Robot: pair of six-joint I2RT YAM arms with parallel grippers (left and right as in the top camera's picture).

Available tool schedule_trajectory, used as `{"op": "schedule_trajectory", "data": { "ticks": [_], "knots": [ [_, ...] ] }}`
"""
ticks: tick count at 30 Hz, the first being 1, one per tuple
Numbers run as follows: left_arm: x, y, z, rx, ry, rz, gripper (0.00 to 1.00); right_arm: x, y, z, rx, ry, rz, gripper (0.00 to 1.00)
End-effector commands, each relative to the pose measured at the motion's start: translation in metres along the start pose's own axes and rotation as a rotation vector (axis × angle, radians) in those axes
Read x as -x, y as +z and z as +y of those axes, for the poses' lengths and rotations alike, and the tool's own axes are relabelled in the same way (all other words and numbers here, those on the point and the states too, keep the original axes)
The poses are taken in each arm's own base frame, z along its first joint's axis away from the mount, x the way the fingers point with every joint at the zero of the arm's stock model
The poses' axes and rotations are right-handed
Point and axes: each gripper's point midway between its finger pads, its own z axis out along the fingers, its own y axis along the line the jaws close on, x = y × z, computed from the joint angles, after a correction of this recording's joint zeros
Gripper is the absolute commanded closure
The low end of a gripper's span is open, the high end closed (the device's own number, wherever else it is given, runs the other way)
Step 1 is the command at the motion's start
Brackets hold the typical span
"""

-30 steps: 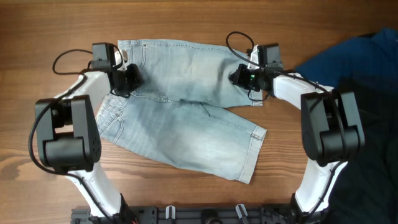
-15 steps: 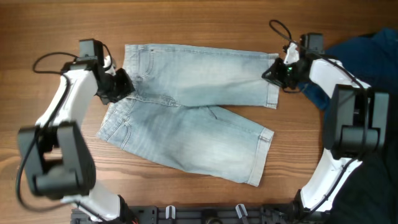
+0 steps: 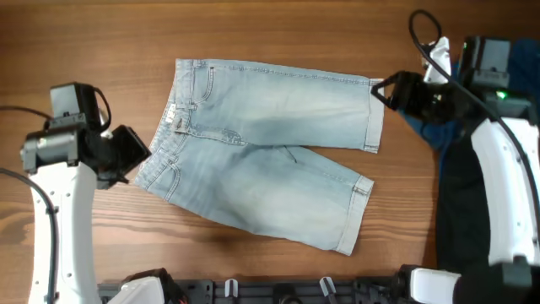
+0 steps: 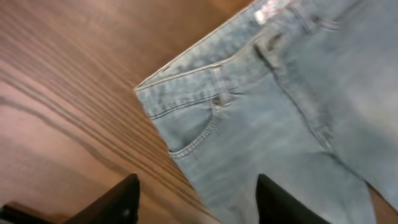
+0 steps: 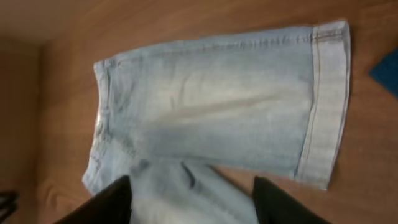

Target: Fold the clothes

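The near leg (image 3: 283, 196) is angled away from the far leg, so next my left gripper grips the waistband's near corner (image 3: 144, 179) while my right gripper swings the near cuff inward.
The clothes (image 3: 270, 143) are pale blue denim shorts lying flat on the wooden table, waistband to the left and both cuffed legs pointing right, the near leg angled toward the front. My left gripper (image 3: 137, 156) is open just left of the waistband's near corner, above the wood, with nothing in it. In the left wrist view the waistband and a pocket of the shorts (image 4: 280, 112) lie ahead of the left gripper (image 4: 198, 190). My right gripper (image 3: 381, 91) is open beside the far leg's cuff. The right wrist view shows the shorts (image 5: 211, 106) below the empty right gripper (image 5: 193, 186).
A dark blue garment (image 3: 515, 80) and a black cloth (image 3: 460, 194) lie at the right edge, under the right arm. A black rail (image 3: 278, 291) runs along the table's front edge. Bare wood (image 3: 84, 51) surrounds the shorts.
Both grippers have opened and let go of the shorts, then drawn back outward, left to the near left and right to the right. The far leg now lies stretched out flat.
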Motion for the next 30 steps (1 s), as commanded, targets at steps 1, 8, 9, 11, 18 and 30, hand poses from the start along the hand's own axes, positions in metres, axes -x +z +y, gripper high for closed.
{"op": "schedule_trajectory", "data": {
  "ticks": [1, 8, 9, 11, 18, 30],
  "knots": [
    [-0.031, 0.055, 0.034, 0.116, -0.130, 0.124, 0.34, -0.022, -0.011, 0.000, -0.032, 0.040, 0.055, 0.29],
    [-0.062, 0.112, 0.056, 0.130, -0.215, 0.246, 0.34, -0.055, 0.001, -0.018, -0.071, 0.097, 0.166, 0.27],
    [-0.059, 0.119, 0.056, 0.124, -0.219, 0.235, 0.35, -0.059, 0.004, -0.021, -0.074, 0.103, 0.176, 0.27],
    [-0.057, 0.130, 0.057, 0.120, -0.217, 0.220, 0.39, -0.068, 0.011, -0.027, -0.078, 0.116, 0.196, 0.26],
    [-0.050, 0.157, 0.063, 0.138, -0.205, 0.177, 0.53, -0.103, 0.037, -0.055, -0.107, 0.165, 0.255, 0.26],
    [-0.065, 0.155, 0.043, 0.028, -0.220, 0.264, 0.96, -0.179, 0.058, -0.096, -0.205, 0.299, 0.397, 0.26]
  ]
}}
